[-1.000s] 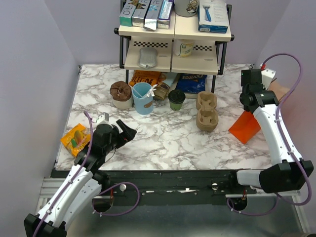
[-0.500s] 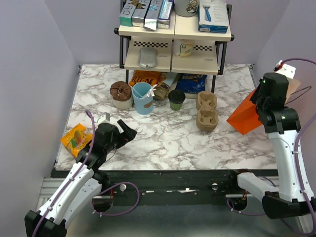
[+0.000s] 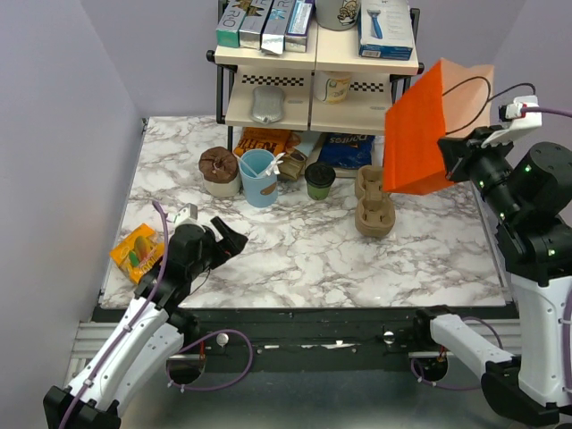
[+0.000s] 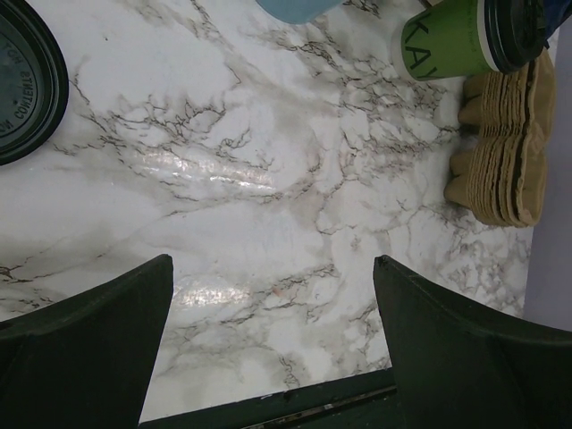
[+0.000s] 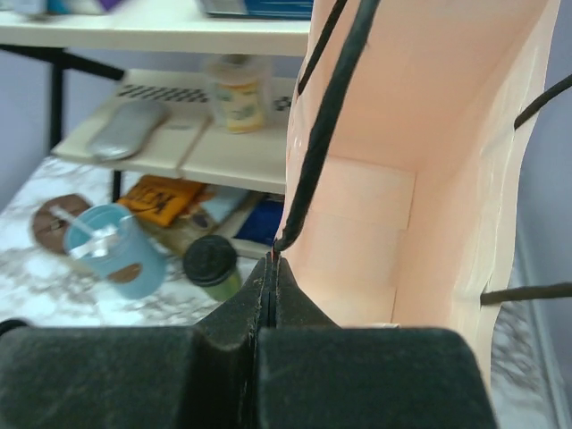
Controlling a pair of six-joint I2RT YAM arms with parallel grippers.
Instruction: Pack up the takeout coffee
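The marble (image 3: 297,255) in front of the coffee is free, so my right gripper should keep bringing the orange paper bag (image 3: 414,138) there by its rim until its base stands.
The takeout coffee (image 3: 320,179), a green cup with a black lid, stands on the marble table in front of the shelf rack; it also shows in the left wrist view (image 4: 456,37) and the right wrist view (image 5: 213,264). My right gripper (image 3: 453,150) is shut on the rim of an orange paper bag (image 3: 427,125) beside its black cord handle, holding it high above the table's right side, its mouth towards the wrist camera (image 5: 402,134). My left gripper (image 3: 231,241) hovers open over bare marble at the front left, nothing between its fingers (image 4: 98,331).
Stacked brown pulp cup carriers (image 3: 374,201) lie just right of the coffee. A light blue cup with a stirrer (image 3: 259,179) and a brown-lidded cup (image 3: 219,170) stand to its left. A yellow snack packet (image 3: 136,250) lies at the left edge. The shelf rack (image 3: 317,98) lines the back.
The right arm has lifted the orange bag off the table's right side, raising it and swinging it left and up. The left arm has not moved.
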